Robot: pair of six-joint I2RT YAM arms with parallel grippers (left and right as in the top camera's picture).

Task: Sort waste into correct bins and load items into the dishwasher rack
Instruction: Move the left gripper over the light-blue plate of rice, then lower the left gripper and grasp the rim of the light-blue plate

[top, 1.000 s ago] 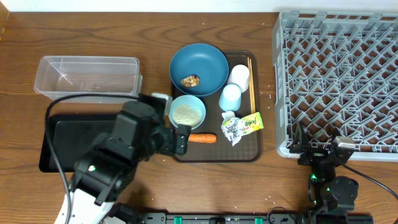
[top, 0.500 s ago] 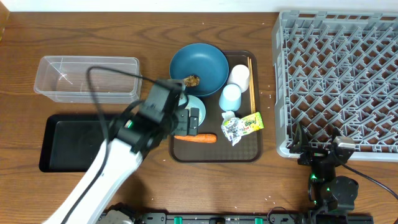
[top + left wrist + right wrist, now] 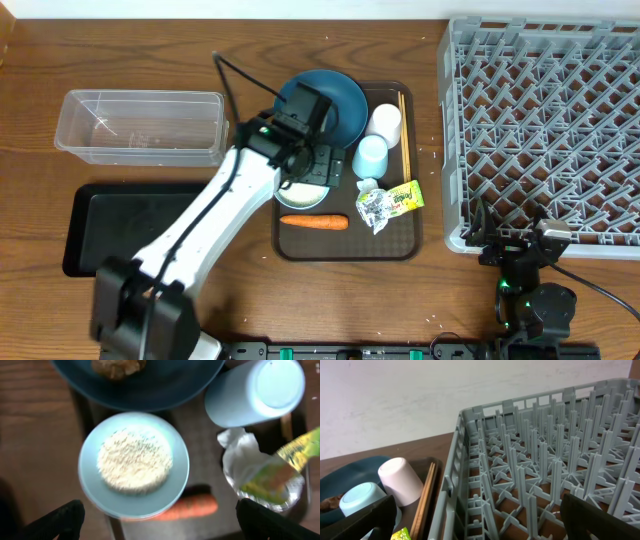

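My left gripper should keep moving down, because open tray [image 3: 206, 462] lies between the light blue bowl's rim [image 3: 186, 459] and the snack wrapper. It should close once its fingers are on both sides of that rim.
My left gripper [image 3: 318, 168] hangs open over the brown serving tray, above the small light blue bowl [image 3: 134, 465] heaped with white rice [image 3: 134, 459]. Its fingertips [image 3: 55, 522] straddle the bowl's near rim and hold nothing. The orange carrot [image 3: 192, 506] lies just in front of the bowl, with the crumpled snack wrapper [image 3: 265, 475] to its right. The dark blue dish [image 3: 345, 105] carries a brown food lump [image 3: 117, 366]. A light blue cup [image 3: 370, 155], a whitish cup [image 3: 385, 120] and chopsticks [image 3: 404, 130] stand alongside. My right gripper [image 3: 477, 525] rests open at the grey dishwasher rack's [image 3: 545, 130] near edge.
A clear plastic tub [image 3: 140, 125] sits at the left, with a shallow black tray [image 3: 130, 225] in front of it. The brown serving tray [image 3: 400, 242] lies between them and the rack. My left arm stretches diagonally across the black tray.
My left arm has swung from over the black tray up and right to above the rice bowl. The right arm has not moved.
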